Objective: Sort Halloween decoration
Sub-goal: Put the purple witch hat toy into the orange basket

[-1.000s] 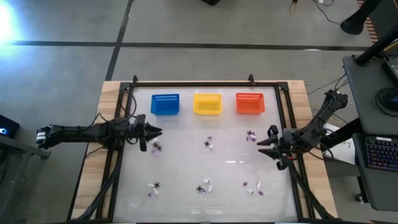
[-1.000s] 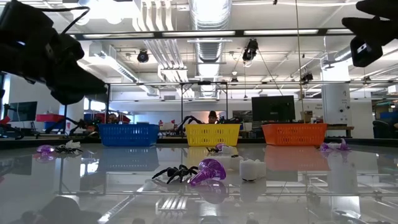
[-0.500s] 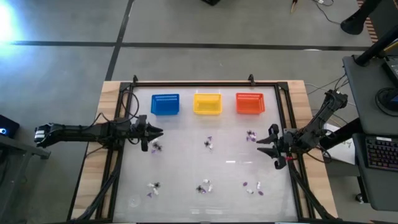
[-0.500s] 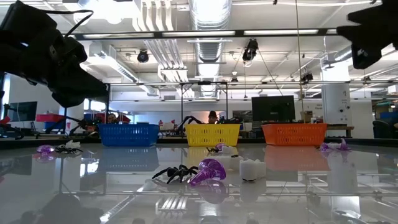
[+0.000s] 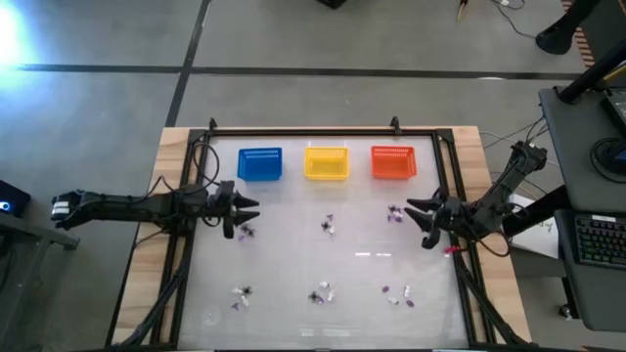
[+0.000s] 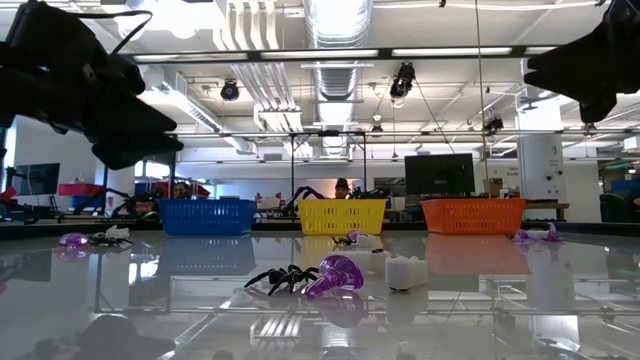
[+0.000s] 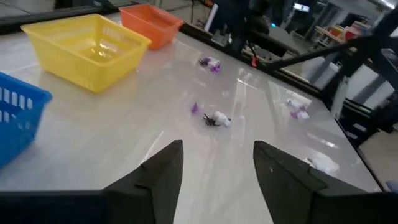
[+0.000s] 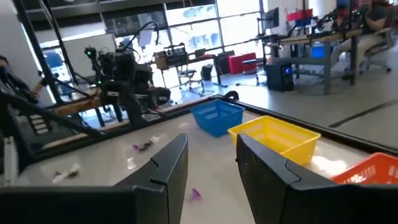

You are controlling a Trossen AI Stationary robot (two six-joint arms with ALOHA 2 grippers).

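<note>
I should pull back my right gripper, because it points level toward the blue basket [image 8: 217, 117], past the cluster near the orange basket. I should then tip it down over that cluster [image 5: 395, 213].
The Halloween decoration lies as small clusters of black spider-like, purple and whitish trinkets on the glossy table: one cluster [image 5: 245, 232] beside my left gripper, one mid-table [image 5: 328, 226], one [image 5: 394, 213] by my right gripper, and three along the near edge [image 5: 321, 292]. My left gripper [image 5: 252, 208] hovers open at the table's left, pointing right, with bare table between its fingers [image 7: 217, 168]. My right gripper [image 5: 415, 217] hovers open at the table's right, aimed toward the far left [image 8: 211, 165]. In the low view a black spider [image 6: 280, 277], a purple piece [image 6: 335, 275] and a whitish piece [image 6: 405, 270] rest on the table.
A blue basket [image 5: 259, 163], a yellow basket [image 5: 326, 162] and an orange basket [image 5: 392, 162] stand in a row along the far edge. A black frame [image 5: 323, 132] borders the table. Bare table lies between the clusters mid-table.
My left gripper has opened wider while staying where it was. My right gripper has swung about its wrist toward the table's far edge and now points more toward the baskets; its opening is unchanged. No trinket has moved.
</note>
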